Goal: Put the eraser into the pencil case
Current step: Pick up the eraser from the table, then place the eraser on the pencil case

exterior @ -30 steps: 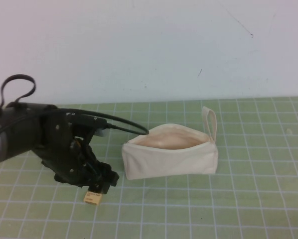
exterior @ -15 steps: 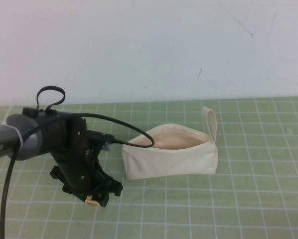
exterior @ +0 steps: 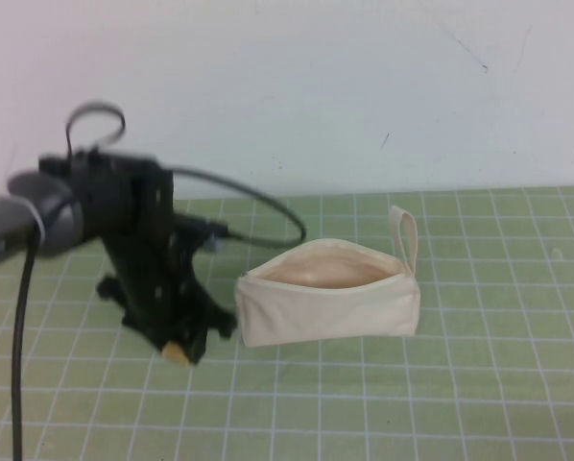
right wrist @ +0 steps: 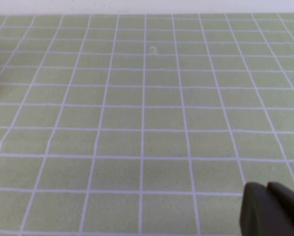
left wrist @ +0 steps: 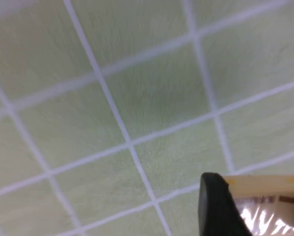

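My left gripper goes on over the pencil case's rim and lets go of the eraser above the pinkish lining [exterior: 341,261], because the pencil case's opening [exterior: 327,267] is wider than the eraser.
My left gripper [exterior: 179,351] is shut on the tan-yellow eraser [exterior: 177,352] and holds it above the mat, just left of the pencil case. In the left wrist view the eraser [left wrist: 265,201] shows pinched against a black finger [left wrist: 217,206], with dark print on its face. The cream-white pencil case [exterior: 327,303] lies open on the green grid mat, its pinkish lining facing up and its loop strap [exterior: 403,230] at the right end. My right gripper [right wrist: 277,209] shows only in its own wrist view, fingers together over bare mat, away from both things.
A black cable [exterior: 258,206] loops from the left arm over toward the pencil case's left end. The green grid mat [exterior: 479,384] extends around the case; a white wall stands behind it.
My left gripper has lifted the eraser off the mat, the arm rising and turning more upright. The pencil case has not moved.
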`<state>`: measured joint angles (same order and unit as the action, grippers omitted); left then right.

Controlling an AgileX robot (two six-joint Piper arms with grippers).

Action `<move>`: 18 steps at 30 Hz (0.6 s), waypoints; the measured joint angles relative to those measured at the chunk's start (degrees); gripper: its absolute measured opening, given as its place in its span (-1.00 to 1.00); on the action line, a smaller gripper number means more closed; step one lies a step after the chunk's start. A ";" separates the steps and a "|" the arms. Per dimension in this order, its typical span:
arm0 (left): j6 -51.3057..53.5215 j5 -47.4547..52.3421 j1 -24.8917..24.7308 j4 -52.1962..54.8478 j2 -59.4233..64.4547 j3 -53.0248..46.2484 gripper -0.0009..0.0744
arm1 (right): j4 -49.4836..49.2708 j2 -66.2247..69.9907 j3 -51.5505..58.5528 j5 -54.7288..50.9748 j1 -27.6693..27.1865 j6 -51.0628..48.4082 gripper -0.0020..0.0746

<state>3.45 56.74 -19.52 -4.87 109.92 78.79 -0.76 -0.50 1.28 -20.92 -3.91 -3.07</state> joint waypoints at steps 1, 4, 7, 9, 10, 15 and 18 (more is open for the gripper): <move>0.56 2.04 0.00 0.14 0.00 2.21 -0.21 | 0.00 0.00 0.00 0.00 0.00 0.00 -0.95; 1.27 8.55 0.00 -0.33 0.00 10.57 -0.21 | 0.00 0.00 0.00 0.00 0.00 0.00 -0.95; 1.52 10.70 0.00 -3.42 0.00 18.07 -0.21 | 0.00 0.00 0.00 0.00 0.00 0.00 -0.95; 2.52 10.44 -0.37 -7.32 0.00 21.56 -0.21 | 0.00 0.00 0.00 0.00 0.00 0.00 -0.95; 3.56 9.56 -0.87 -9.56 0.00 22.91 -0.21 | 0.00 0.00 0.00 0.00 0.00 0.00 -0.95; 10.12 1.50 -5.22 -17.77 0.37 24.68 -0.21 | 0.00 0.00 0.00 0.00 0.00 0.00 -0.95; 11.85 -2.17 -8.26 -19.42 1.61 24.80 -0.21 | 0.00 0.00 0.00 0.00 0.00 0.00 -0.95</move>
<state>15.30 54.57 -27.78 -24.29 111.52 103.58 -0.76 -0.50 1.28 -20.92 -3.91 -3.07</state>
